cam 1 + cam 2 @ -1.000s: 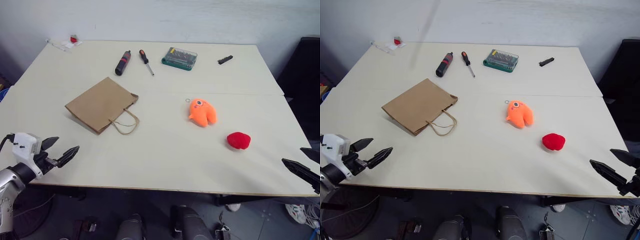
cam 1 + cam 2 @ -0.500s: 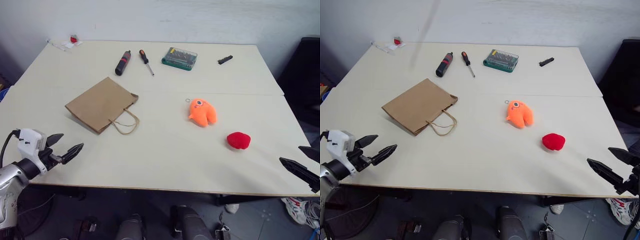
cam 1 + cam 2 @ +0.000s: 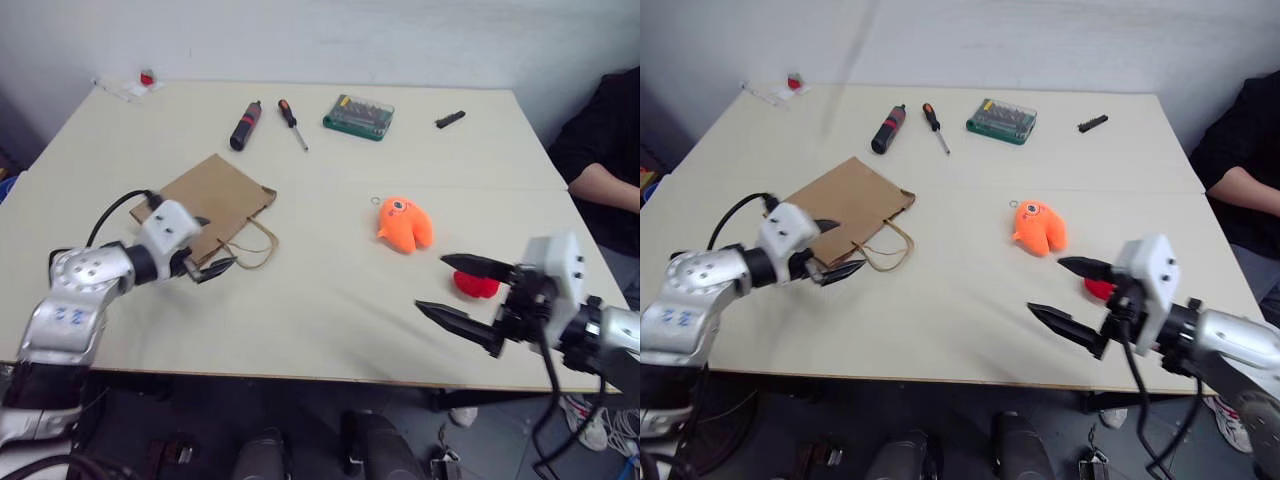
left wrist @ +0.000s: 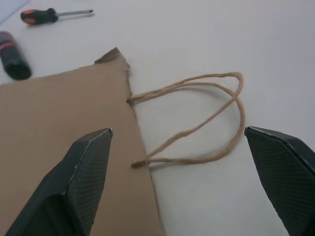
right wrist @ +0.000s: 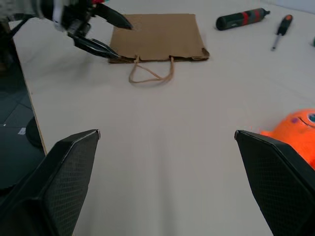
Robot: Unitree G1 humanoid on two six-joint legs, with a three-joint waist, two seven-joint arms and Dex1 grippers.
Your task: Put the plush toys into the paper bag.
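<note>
The twisted handles (image 3: 276,241) are lying as separate loops at the flat opening of the bag, so the paper bag (image 3: 215,203) will open wide when I raise the upper handle.
The brown paper bag (image 3: 200,205) lies flat on the table, its loop handles (image 4: 206,118) pointing toward the near right. My left gripper (image 3: 210,248) is open, hovering at the bag's mouth edge beside the handles. To the right of centre lies the orange one-eyed plush toy (image 3: 404,224). Nearer and further right, the red plush toy (image 3: 480,288) is partly hidden behind one finger of my open right gripper (image 3: 432,283). That gripper holds nothing and hangs above the table just left of the red toy.
At the back of the table lie a black-and-red electric screwdriver (image 3: 245,125), a hand screwdriver (image 3: 292,124), a green bit case (image 3: 359,116) and a small black bit holder (image 3: 450,119). Small bits (image 3: 145,80) sit at the far left corner. A person's arm (image 3: 600,175) rests at the right edge.
Both arms swung in over the table: the left gripper from the near left edge to the bag's mouth, the right from the near right corner to beside the red toy. A person's arm appeared.
</note>
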